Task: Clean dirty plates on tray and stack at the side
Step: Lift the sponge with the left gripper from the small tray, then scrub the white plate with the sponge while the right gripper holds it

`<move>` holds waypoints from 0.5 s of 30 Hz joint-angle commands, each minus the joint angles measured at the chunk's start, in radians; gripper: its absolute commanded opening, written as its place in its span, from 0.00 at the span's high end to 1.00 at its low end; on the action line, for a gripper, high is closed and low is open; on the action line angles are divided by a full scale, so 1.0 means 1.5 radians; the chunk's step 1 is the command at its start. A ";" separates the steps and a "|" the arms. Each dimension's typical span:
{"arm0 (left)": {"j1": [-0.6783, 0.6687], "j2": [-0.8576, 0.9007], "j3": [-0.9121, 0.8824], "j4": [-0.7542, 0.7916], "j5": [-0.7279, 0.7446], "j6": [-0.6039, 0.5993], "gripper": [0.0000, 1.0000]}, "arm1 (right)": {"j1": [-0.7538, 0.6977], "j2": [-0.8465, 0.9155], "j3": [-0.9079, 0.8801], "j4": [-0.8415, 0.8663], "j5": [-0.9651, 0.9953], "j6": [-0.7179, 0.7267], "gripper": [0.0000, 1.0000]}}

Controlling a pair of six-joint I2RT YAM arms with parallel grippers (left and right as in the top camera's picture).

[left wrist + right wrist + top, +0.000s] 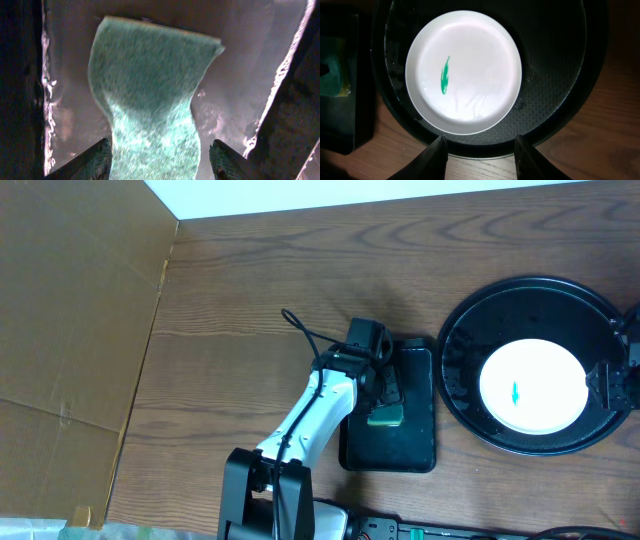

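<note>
I expect the green sponge (147,95) to pinch in but stay fanned out when I lift it with my left gripper, because its far edge (162,27) keeps a wide flare.
One white plate (545,370) with a teal smear (516,393) lies in the round black tray (465,330) at the right; other plates do not show. In the right wrist view the plate (475,60) lies just beyond my right gripper (480,150), which is open and empty over the tray's near rim (555,75). My right gripper sits at the frame's right edge (618,375). My left gripper (380,395) is down in the black rectangular tray (415,450). Its fingers (159,150) straddle a green sponge (150,100): the left finger touches, the right shows a small gap.
The rectangular tray's floor (240,90) looks wet. The sponge (330,70) and that tray (345,130) also show at the left of the right wrist view. A cardboard wall (70,330) stands at the left of the wooden table (240,300).
</note>
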State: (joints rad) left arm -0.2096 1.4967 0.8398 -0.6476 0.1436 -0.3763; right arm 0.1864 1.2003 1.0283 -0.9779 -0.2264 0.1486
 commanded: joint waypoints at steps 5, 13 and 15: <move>0.002 0.054 -0.045 0.064 -0.013 0.006 0.62 | 0.007 0.002 0.003 0.004 0.009 0.003 0.59; 0.002 0.067 -0.036 0.060 -0.013 0.006 0.93 | 0.000 0.018 0.003 0.011 0.179 0.130 0.60; 0.002 0.052 -0.017 0.031 -0.013 0.006 0.93 | -0.008 0.031 0.003 0.013 0.199 0.146 0.59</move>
State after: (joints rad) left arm -0.2066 1.5734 0.8024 -0.5560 0.1242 -0.3668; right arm 0.1848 1.2205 1.0283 -0.9630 -0.0448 0.2787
